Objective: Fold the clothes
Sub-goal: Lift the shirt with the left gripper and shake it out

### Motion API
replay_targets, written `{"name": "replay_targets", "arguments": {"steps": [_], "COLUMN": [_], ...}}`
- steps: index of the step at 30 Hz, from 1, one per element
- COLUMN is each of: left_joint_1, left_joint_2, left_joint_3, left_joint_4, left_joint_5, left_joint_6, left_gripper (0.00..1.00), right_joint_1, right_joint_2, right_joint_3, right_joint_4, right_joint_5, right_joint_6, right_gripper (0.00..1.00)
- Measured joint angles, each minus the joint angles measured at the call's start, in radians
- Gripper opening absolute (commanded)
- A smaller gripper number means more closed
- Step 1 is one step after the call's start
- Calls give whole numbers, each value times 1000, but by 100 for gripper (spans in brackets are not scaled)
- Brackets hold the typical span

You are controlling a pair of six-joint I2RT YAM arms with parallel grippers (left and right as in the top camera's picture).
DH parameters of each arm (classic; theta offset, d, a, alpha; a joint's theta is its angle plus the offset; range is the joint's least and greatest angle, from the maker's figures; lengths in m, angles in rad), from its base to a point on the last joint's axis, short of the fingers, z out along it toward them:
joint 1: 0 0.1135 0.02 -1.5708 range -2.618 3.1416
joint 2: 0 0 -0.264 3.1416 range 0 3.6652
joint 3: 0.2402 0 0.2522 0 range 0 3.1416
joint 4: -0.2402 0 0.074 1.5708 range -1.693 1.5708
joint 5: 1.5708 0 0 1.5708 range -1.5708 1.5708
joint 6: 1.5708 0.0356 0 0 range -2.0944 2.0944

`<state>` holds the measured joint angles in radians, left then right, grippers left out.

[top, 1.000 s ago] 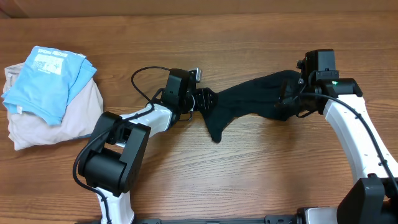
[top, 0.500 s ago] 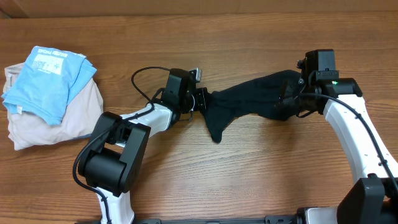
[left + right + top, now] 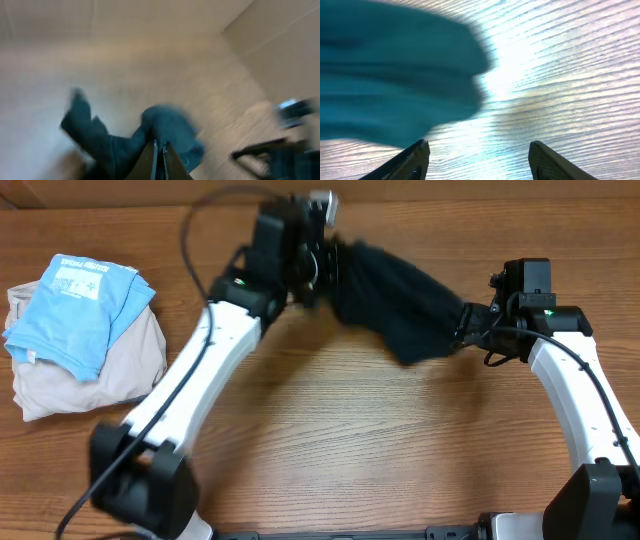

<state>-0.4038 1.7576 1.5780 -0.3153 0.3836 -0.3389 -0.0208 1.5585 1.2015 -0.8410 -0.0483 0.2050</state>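
My right gripper should go to the garment's loose end, take that end [image 3: 422, 340] and lift the garment, because my left gripper holds the dark garment in a bunch [image 3: 169, 125] and the loose end hangs loose.
A dark garment [image 3: 395, 300] hangs in the air between my two arms at the back of the table. My left gripper [image 3: 325, 260] is raised high and shut on the garment's left end; in the blurred left wrist view the jaws [image 3: 160, 147] are pinched together on the dark cloth [image 3: 170, 125]. My right gripper [image 3: 468, 330] is at the garment's right end. In the right wrist view its fingers [image 3: 417, 155] stand wide apart with only wood between them, and the cloth [image 3: 390, 75] lies up and to the left of them.
A pile of clothes sits at the table's left edge: a light blue shirt [image 3: 80, 305] on top of a beige garment [image 3: 110, 370]. The wooden table [image 3: 350, 440] stretches across the front. A black cable loops above the left arm.
My left arm has swung up and toward the back, lifting the dark garment off the table. The right gripper has shifted slightly right, and the cloth now hangs between the arms.
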Motion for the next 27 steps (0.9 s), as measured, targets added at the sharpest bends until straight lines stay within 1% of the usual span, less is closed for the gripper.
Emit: {"name": "replay_targets", "arguments": {"steps": [5, 9, 11, 16, 19, 23, 24, 25, 26, 27], "left_joint_1": [-1, -1, -1, -1, -1, -1, -1, -1, -1, -1], "left_joint_2": [-90, -106, -105, -106, -118, -169, -187, -205, -221, -240], "left_joint_3": [114, 122, 122, 122, 122, 122, 122, 122, 122, 123], "left_joint_4": [-76, -85, -92, -67, -46, -43, -42, -40, -37, -36], "left_joint_5": [-29, -38, -44, -47, -48, -48, -48, -48, -52, -58], "left_joint_6": [66, 87, 89, 101, 108, 111, 112, 114, 118, 123], "left_gripper": [4, 4, 4, 4, 4, 4, 4, 4, 4, 4], "right_joint_1": [0, 15, 40, 155, 211, 224, 224, 225, 224, 224], "right_joint_2": [7, 12, 13, 14, 16, 17, 17, 17, 17, 17], "right_joint_3": [0, 0, 0, 0, 0, -1, -1, -1, -1, -1], "right_joint_4": [22, 52, 62, 100, 144, 198, 203, 203, 203, 204], "right_joint_5": [-86, -187, -225, -280, -296, -304, -303, -303, -304, -304], "right_joint_6": [-72, -142, -182, -274, -304, -318, -319, -322, -323, -326], "right_gripper": [66, 67, 68, 76, 77, 78, 76, 70, 61, 42]}}
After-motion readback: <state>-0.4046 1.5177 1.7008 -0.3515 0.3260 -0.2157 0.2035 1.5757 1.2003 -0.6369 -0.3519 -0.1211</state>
